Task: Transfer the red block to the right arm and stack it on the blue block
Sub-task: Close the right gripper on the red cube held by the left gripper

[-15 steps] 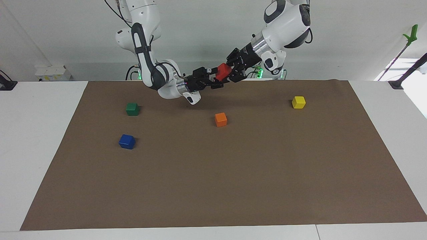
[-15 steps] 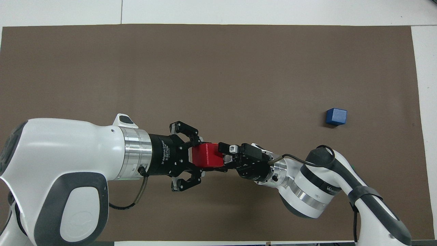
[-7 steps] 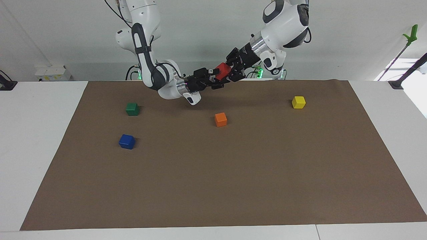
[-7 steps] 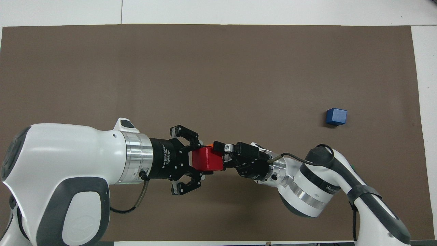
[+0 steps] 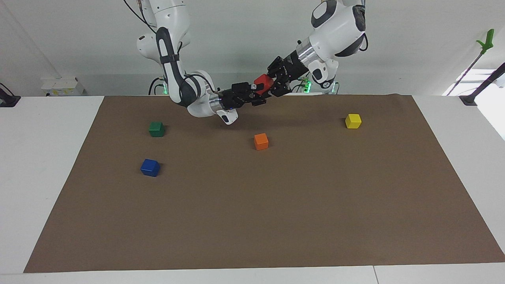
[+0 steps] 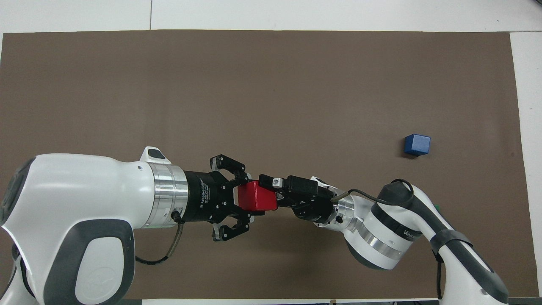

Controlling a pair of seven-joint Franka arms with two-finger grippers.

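Note:
I should grip the red block with my right gripper, then open my left gripper and back it away, since both grippers are around the block. I should do this before stacking on the blue block.
The red block is held in the air over the middle of the brown mat, between the two grippers; it also shows in the overhead view. My left gripper is shut on it. My right gripper reaches in from the right arm's end, its fingers closed on the block's free end. The blue block sits on the mat toward the right arm's end, apart from both grippers.
A green block lies nearer to the robots than the blue block. An orange block sits mid-mat under the hand-over spot. A yellow block lies toward the left arm's end. The brown mat covers the table.
My right gripper has slid further over the red block. The left gripper with the block has shifted slightly. The blocks on the mat have not moved.

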